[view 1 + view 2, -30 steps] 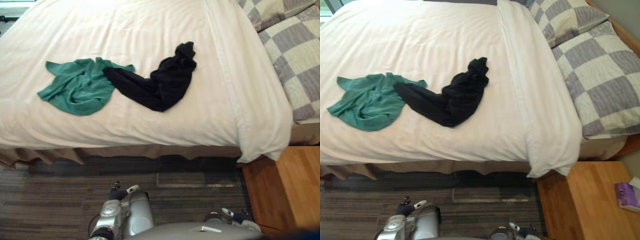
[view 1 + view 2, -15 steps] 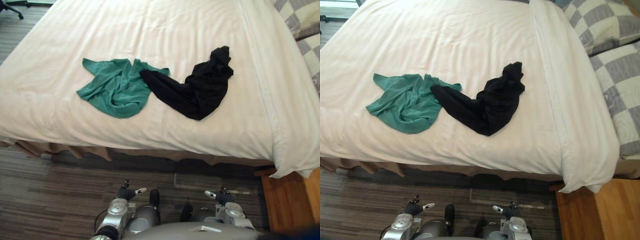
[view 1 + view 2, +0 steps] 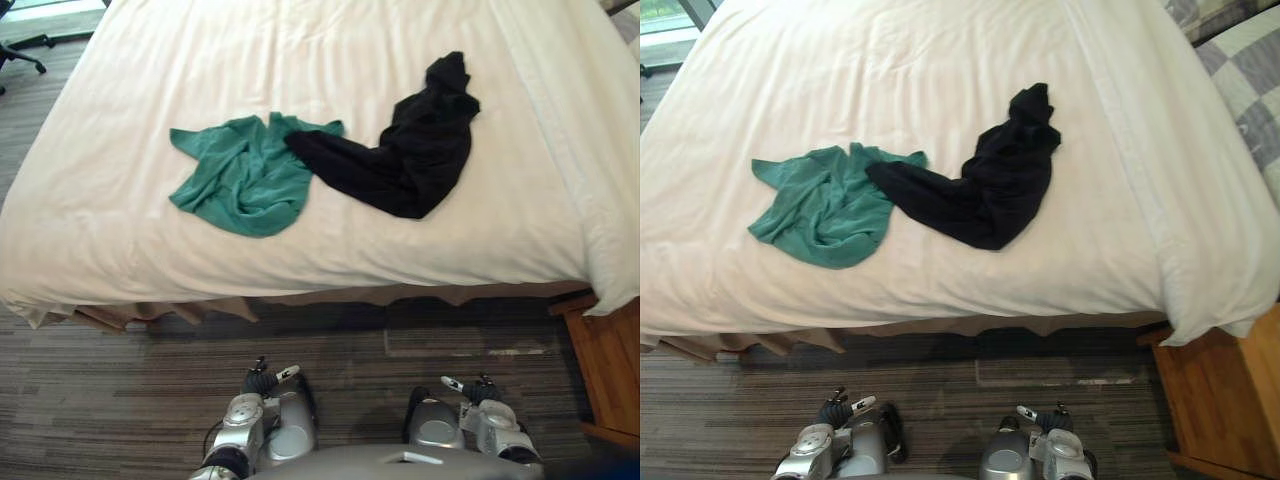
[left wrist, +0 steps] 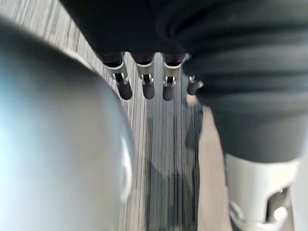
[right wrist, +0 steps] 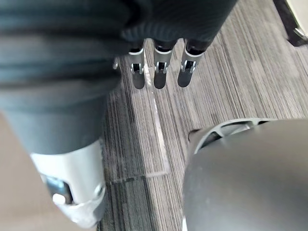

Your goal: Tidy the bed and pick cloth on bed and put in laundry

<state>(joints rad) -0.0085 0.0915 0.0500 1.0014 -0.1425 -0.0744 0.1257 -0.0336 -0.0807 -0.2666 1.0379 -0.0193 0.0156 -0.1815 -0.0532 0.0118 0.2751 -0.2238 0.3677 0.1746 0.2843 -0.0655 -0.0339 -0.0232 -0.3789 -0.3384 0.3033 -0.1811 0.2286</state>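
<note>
The black cloth's tip (image 3: 301, 144) is lying loosely over the edge of the green cloth (image 3: 245, 182). The green cloth will come off on its own when I lift it.
A crumpled green cloth (image 3: 243, 181) lies on the white bed cover (image 3: 330, 60), toward the near edge. Beside it, touching its right side, a black cloth (image 3: 405, 158) stretches toward the middle of the bed. Both of my hands hang low over the carpet in front of the bed, well away from the cloths. My left hand (image 3: 262, 381) is open, its fingers (image 4: 143, 82) straight and holding nothing. My right hand (image 3: 472, 388) is the same, with straight empty fingers (image 5: 160, 73).
A wooden nightstand (image 3: 1232, 400) stands at the bed's right corner. Grey checked pillows (image 3: 1252, 85) lie at the right end of the bed. A chair base (image 3: 22, 55) shows at the far left. Striped carpet (image 3: 120, 390) runs along the bed's near side.
The whole picture has shifted, so the camera has moved; the pillows and nightstand now sit further out at the right. The cloths lie as before and both hands still hang low.
</note>
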